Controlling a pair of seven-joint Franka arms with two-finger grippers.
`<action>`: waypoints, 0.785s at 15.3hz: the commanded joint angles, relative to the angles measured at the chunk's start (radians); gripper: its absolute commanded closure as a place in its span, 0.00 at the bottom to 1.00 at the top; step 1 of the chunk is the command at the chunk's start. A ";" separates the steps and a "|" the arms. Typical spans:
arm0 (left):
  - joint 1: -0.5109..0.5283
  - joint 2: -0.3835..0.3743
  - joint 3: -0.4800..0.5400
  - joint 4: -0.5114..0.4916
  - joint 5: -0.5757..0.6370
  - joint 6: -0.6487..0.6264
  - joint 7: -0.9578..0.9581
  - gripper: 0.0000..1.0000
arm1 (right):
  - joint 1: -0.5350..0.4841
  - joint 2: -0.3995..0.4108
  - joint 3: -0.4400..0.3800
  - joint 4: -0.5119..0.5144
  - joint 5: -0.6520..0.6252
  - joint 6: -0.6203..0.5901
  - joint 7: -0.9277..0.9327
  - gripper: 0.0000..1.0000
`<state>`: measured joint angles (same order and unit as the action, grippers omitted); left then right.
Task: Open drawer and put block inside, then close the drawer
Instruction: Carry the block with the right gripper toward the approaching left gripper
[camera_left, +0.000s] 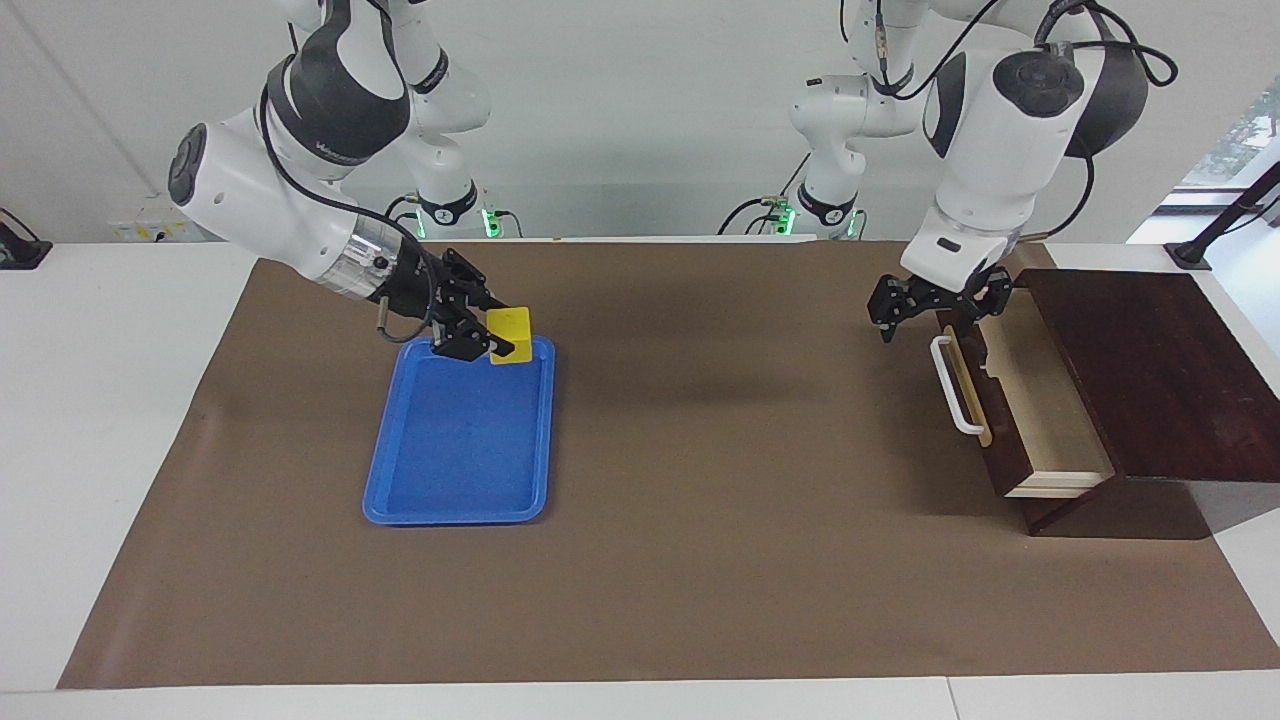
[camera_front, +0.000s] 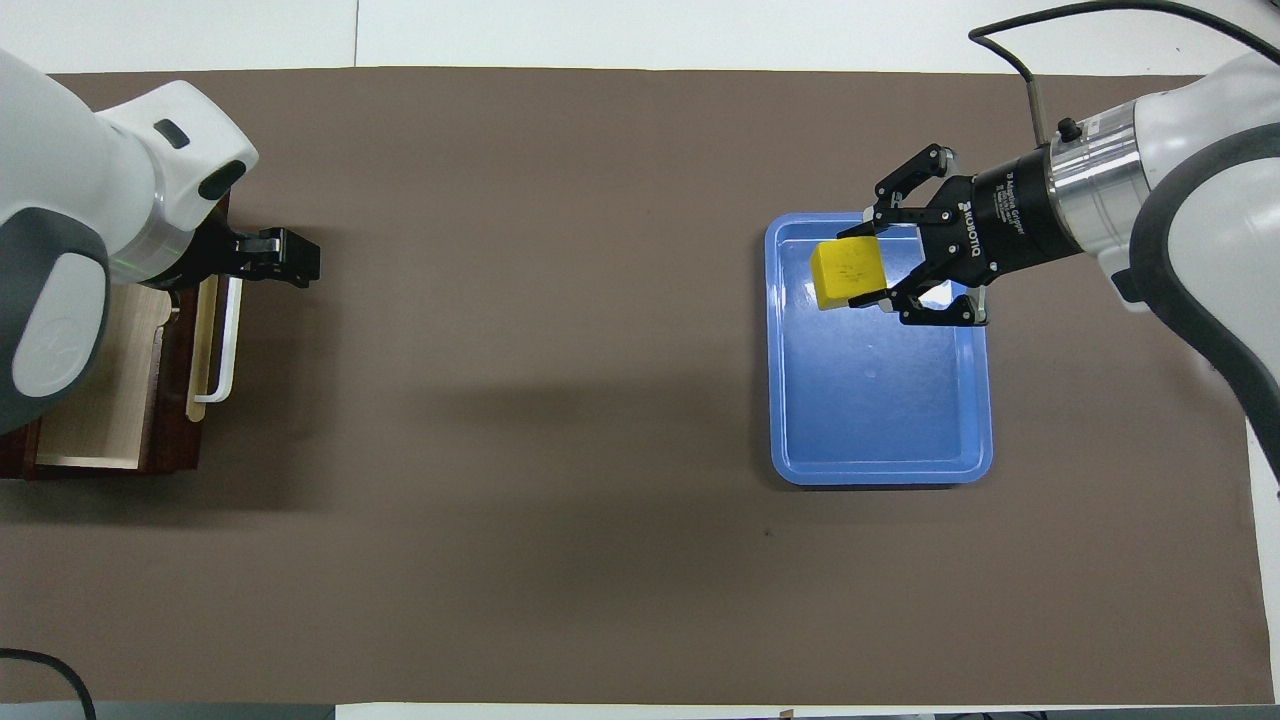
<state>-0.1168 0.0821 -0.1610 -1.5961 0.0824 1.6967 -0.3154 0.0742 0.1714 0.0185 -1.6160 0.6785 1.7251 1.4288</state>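
The yellow block (camera_front: 848, 272) looks small next to the drawer's pale inside (camera_front: 106, 400), so it will go all the way into the box when the robot pushes the drawer shut.
The yellow block (camera_left: 512, 330) (camera_front: 848, 275) is held in my right gripper (camera_left: 495, 330) (camera_front: 868, 268), which is shut on it in the air over the blue tray (camera_left: 455, 520) (camera_front: 880, 475). The drawer (camera_left: 1040, 410) (camera_front: 100, 390) stands pulled out of its dark wooden box (camera_left: 1140, 370) at the left arm's end of the table. Its pale inside shows and holds nothing. My left gripper (camera_left: 927, 322) (camera_front: 290, 258) is open and empty, just above one end of the white handle (camera_left: 955, 385) (camera_front: 230, 340), not touching it.
A brown mat (camera_left: 700, 500) covers the table between the tray and the drawer. White table edges show around the mat. In the overhead view the left arm's body covers most of the box.
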 joint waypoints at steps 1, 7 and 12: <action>-0.053 0.015 0.008 0.064 -0.035 -0.051 -0.318 0.00 | 0.050 -0.003 0.003 0.016 -0.008 0.027 0.083 1.00; -0.119 0.018 0.008 0.065 -0.098 -0.035 -1.041 0.00 | 0.189 -0.001 0.009 0.010 0.000 0.206 0.263 1.00; -0.123 0.027 0.009 0.081 -0.107 -0.015 -1.424 0.00 | 0.289 0.008 0.009 0.001 0.050 0.332 0.309 1.00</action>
<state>-0.2296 0.0920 -0.1623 -1.5466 -0.0131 1.6788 -1.6227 0.3337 0.1746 0.0286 -1.6112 0.6992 2.0145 1.7243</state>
